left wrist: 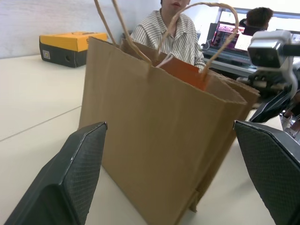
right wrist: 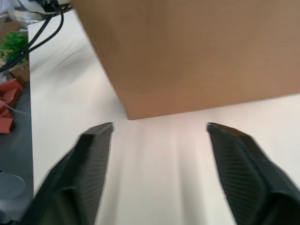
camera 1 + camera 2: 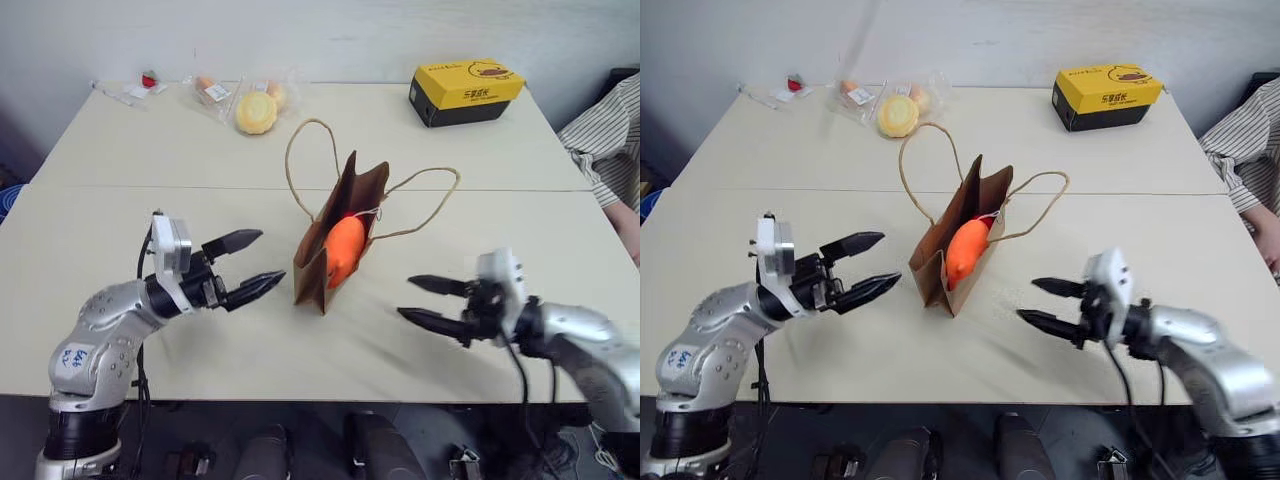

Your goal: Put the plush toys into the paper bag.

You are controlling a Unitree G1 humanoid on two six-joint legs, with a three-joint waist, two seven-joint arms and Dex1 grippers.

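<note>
The paper bag is standing crooked, with its narrow end (image 3: pixel 313 291) facing the table's front edge. So my left gripper should pinch the bag's rim at that end (image 3: pixel 303 262) and turn the bag broadside.
The brown paper bag (image 3: pixel 318 262) stands on the table between my two grippers, its twine handles looping up and outward. An orange plush toy (image 3: pixel 344 250) sits in the bag's open mouth, and its top stays below the rim (image 1: pixel 180 70). To the bag's left, my left gripper (image 3: pixel 268 258) is open and points at its side without touching it. My right gripper (image 3: pixel 406 297) is open to the bag's right, a short way off, with nothing between its fingers. The right wrist view faces the bag's plain wall (image 2: pixel 197 51).
A yellow and black box (image 3: pixel 466 91) stands at the back right. A wrapped yellow bun (image 3: pixel 256 112), other wrapped snacks and a small red item (image 3: pixel 149 79) lie along the back left. A person in a striped shirt (image 3: pixel 605 140) sits at the right edge.
</note>
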